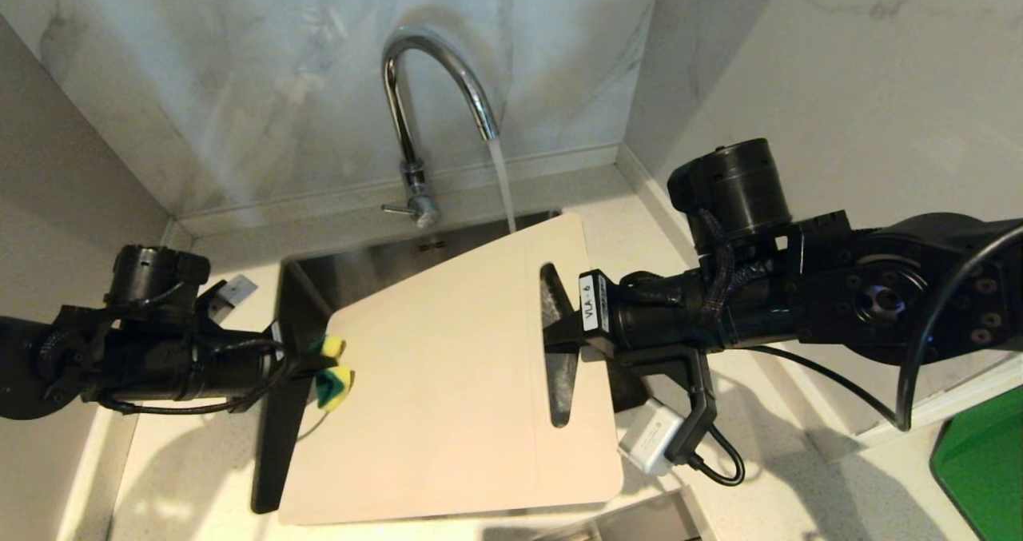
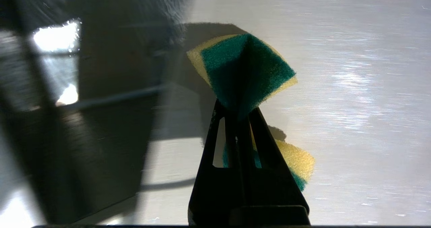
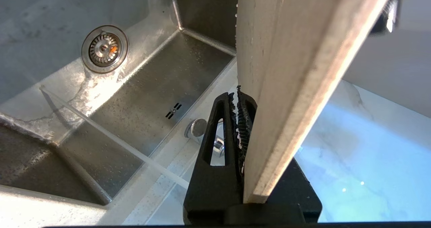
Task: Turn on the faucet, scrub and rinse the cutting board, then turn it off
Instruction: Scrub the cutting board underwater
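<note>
The sponge sits at the cutting board's edge [image 1: 322, 383] next to the open sink, so my left gripper needs to bring it back over the near part of the cutting board's flat side [image 1: 412, 435].
Water runs from the chrome faucet [image 1: 435, 85] and passes behind the far corner of the cutting board [image 1: 447, 397]. The beige board is held tilted over the sink [image 1: 360, 269]. My right gripper [image 1: 559, 337] is shut on the board at its handle slot; in the right wrist view the board's edge [image 3: 296, 69] hides one finger of this gripper [image 3: 238, 96]. My left gripper [image 1: 308, 363] is shut on a folded green-and-yellow sponge [image 1: 334, 373] at the board's left edge. In the left wrist view the sponge [image 2: 245, 69] sticks out past the fingertips of the left gripper [image 2: 237, 110], over the board's face [image 2: 336, 86].
The faucet's lever [image 1: 400, 209] points left at its base. The sink's drain [image 3: 105, 49] lies away from the water stream [image 3: 111, 138]. Marble walls close in behind and to the right. A green object [image 1: 979, 469] sits at the lower right, and a small grey camera is mounted on the left arm.
</note>
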`<state>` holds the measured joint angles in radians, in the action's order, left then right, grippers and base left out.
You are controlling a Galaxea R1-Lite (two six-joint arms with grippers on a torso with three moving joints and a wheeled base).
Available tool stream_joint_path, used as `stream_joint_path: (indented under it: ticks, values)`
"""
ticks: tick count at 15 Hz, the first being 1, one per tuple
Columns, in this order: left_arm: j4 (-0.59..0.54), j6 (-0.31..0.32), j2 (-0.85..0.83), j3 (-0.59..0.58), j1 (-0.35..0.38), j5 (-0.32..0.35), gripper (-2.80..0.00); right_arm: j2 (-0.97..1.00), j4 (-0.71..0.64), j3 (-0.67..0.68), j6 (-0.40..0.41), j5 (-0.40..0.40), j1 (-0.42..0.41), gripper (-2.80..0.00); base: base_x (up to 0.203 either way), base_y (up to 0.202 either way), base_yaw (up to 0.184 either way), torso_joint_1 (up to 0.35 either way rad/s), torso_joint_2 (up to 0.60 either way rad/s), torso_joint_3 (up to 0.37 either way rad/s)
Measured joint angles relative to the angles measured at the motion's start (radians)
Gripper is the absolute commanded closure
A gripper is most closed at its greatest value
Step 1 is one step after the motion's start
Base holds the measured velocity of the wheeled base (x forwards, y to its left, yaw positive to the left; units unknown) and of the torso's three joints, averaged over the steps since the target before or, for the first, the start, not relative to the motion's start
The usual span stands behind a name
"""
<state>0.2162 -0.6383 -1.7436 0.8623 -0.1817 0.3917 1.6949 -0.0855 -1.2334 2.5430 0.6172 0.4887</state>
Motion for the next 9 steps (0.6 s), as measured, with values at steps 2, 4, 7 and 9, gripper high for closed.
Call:
stream_joint_path:
  ticks: [2,4,7,9]
  values:
    - [0.003,0.024,-0.001,-0.030,0.070,0.039,0.00,-0.001,0.001,0.000,-0.006,0.001,-0.003,0.00,0.000,0.000,0.000,0.000,0.00,0.000]
    - [0.003,0.032,0.002,-0.041,0.135,0.075,0.00,-0.003,0.015,0.001,-0.010,0.001,-0.005,0.00,0.000,0.000,0.000,0.000,0.00,0.000]
    - [-0.003,0.031,0.023,-0.019,0.180,0.093,0.00,-0.004,0.021,0.005,-0.012,0.004,-0.006,0.00,0.000,0.000,0.000,0.000,0.00,0.000]
    - [-0.040,0.012,0.053,0.043,0.173,0.102,0.00,-0.004,0.021,0.005,-0.012,0.004,-0.008,0.00,0.000,0.000,0.000,0.000,0.00,0.000]
